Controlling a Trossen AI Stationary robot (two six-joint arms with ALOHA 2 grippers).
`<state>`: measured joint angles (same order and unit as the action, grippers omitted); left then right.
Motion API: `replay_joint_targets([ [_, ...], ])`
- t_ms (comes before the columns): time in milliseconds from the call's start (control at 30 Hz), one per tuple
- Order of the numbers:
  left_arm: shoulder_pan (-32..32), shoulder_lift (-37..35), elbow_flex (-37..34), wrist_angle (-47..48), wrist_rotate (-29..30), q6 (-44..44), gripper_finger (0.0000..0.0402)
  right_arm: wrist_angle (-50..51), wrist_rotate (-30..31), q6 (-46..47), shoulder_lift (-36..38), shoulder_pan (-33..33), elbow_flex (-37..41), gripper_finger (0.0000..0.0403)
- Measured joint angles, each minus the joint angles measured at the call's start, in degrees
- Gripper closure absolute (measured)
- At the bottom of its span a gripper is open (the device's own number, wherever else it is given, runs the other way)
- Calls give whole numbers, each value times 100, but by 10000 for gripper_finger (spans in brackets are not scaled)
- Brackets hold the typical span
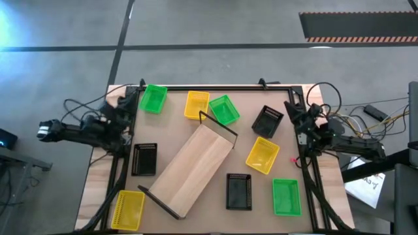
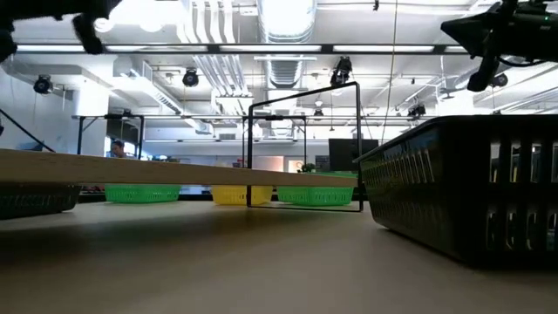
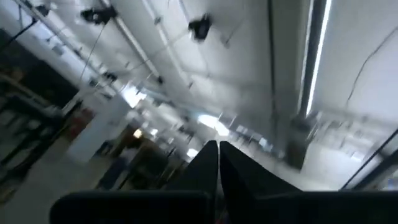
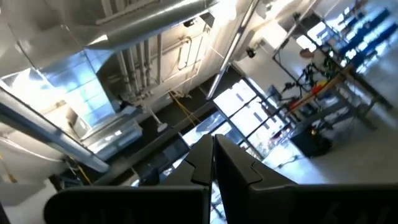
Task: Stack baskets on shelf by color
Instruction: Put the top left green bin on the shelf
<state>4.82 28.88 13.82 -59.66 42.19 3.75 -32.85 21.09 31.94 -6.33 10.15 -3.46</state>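
Note:
Open space [image 1: 175, 102] parts the corner green basket from the yellow one, so my left gripper should continue toward the green basket's rim [image 1: 164, 100] facing that space and close there.
The pale wooden shelf [image 1: 194, 166] with black end frames lies slantwise across the middle of the table. Baskets lie scattered around it: green ones [image 1: 154, 98] [image 1: 224, 109] [image 1: 285, 196], yellow ones [image 1: 196, 104] [image 1: 262, 155] [image 1: 128, 210], black ones [image 1: 268, 121] [image 1: 144, 159] [image 1: 238, 191]. One yellow and one green basket stand near the shelf's far end frame. My left gripper [image 3: 218, 155] is shut and raised at the table's left edge, pointing up at the ceiling. My right gripper [image 4: 214, 152] is shut and raised at the right edge, also pointing upward.
In the low view a black basket [image 2: 466, 187] fills the right foreground, and the shelf board [image 2: 131, 167] runs across the left at its height. Cables hang at both table sides. Bare tabletop [image 1: 196, 222] shows along the near edge.

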Motion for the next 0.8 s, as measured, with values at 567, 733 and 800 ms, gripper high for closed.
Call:
replay_joint_targets([
  [567,-2032,3145,5658,10623,-256,3494,402,3259,-24,574,-1470,0,-2287,394],
  [733,-3167,4265,6314,11498,-1714,3356,394,4170,-7,375,-1903,0,-2931,394],
  [800,-3548,4662,6446,11796,-1999,3049,377,4336,-5,355,-2047,0,-3098,394],
])
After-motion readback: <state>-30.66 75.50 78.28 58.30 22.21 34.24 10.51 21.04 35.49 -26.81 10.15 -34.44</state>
